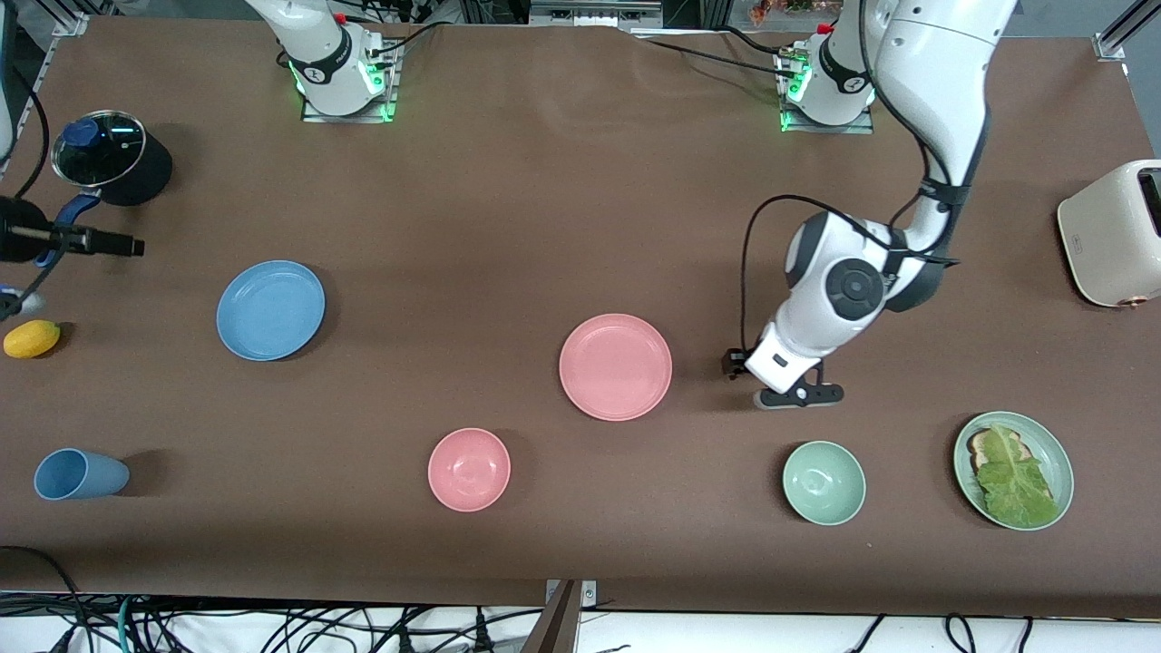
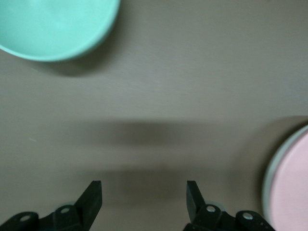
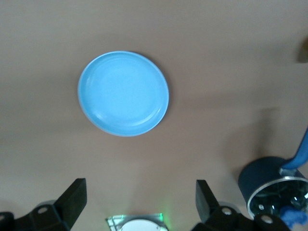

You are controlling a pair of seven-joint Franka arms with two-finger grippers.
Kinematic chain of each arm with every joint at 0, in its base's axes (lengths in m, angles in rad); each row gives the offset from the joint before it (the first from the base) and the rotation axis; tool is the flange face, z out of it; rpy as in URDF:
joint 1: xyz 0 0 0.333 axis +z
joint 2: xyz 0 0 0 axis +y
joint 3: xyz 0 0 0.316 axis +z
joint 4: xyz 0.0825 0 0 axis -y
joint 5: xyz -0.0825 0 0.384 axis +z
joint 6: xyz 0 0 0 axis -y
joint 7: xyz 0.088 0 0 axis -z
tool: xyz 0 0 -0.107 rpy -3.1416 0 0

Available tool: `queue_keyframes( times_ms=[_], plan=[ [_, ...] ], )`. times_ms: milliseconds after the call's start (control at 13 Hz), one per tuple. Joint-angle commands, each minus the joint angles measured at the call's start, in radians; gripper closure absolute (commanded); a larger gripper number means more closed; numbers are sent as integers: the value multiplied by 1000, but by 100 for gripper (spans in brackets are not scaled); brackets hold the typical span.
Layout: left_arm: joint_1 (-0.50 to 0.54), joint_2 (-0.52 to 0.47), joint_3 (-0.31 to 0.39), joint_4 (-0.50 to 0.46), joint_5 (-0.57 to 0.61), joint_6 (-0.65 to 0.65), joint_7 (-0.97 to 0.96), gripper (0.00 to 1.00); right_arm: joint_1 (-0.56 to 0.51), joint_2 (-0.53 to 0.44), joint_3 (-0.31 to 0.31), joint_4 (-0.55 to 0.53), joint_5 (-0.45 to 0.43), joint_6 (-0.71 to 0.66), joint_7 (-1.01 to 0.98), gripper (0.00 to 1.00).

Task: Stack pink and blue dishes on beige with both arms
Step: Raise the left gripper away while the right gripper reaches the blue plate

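Observation:
The blue dish's round rim [image 1: 271, 310] looks roughly as wide as the pink dish [image 1: 616, 366]. So I expect the blue dish to cover all of the pink dish when I stack it.
The pink dish [image 1: 615, 366] lies flat near the middle of the table, and its edge [image 2: 288, 183] shows in the left wrist view. The blue dish [image 1: 270, 309] lies toward the right arm's end; the right wrist view looks down on it [image 3: 123, 94]. My left gripper [image 1: 800, 396] hangs low over bare table between the pink dish and a green bowl, open [image 2: 143, 183] and empty. My right gripper [image 3: 139, 182] is at the left edge of the front view; it is high over the table, open, holding nothing.
A green bowl [image 1: 824, 482] sits just nearer the front camera than the left gripper. There are also a pink bowl [image 1: 469, 469], a green plate with lettuce [image 1: 1013, 469], a toaster [image 1: 1111, 234], a blue cup [image 1: 80, 474], a lemon [image 1: 31, 338] and a lidded pot [image 1: 109, 156].

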Motion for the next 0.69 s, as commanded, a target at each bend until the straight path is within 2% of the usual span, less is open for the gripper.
queue_keyframes(
  times_ms=[0,77,231,385,615],
  plan=[
    [86,-46,-11,-5,25,-62,187,20,-43,-10,-16,-210,3,236,-93,0],
    [119,-55,-9,-4,25,-76,251,20,-43,-6,-42,-273,47,328,-147,1],
    [172,-84,-8,-4,25,-111,334,20,-48,22,-65,-343,176,402,-235,1],
    [202,-135,-6,1,26,-183,352,20,-51,87,-66,-358,188,518,-296,4],
    [211,-227,12,28,25,-330,350,19,-71,154,-67,-380,234,611,-362,6]
  ],
)
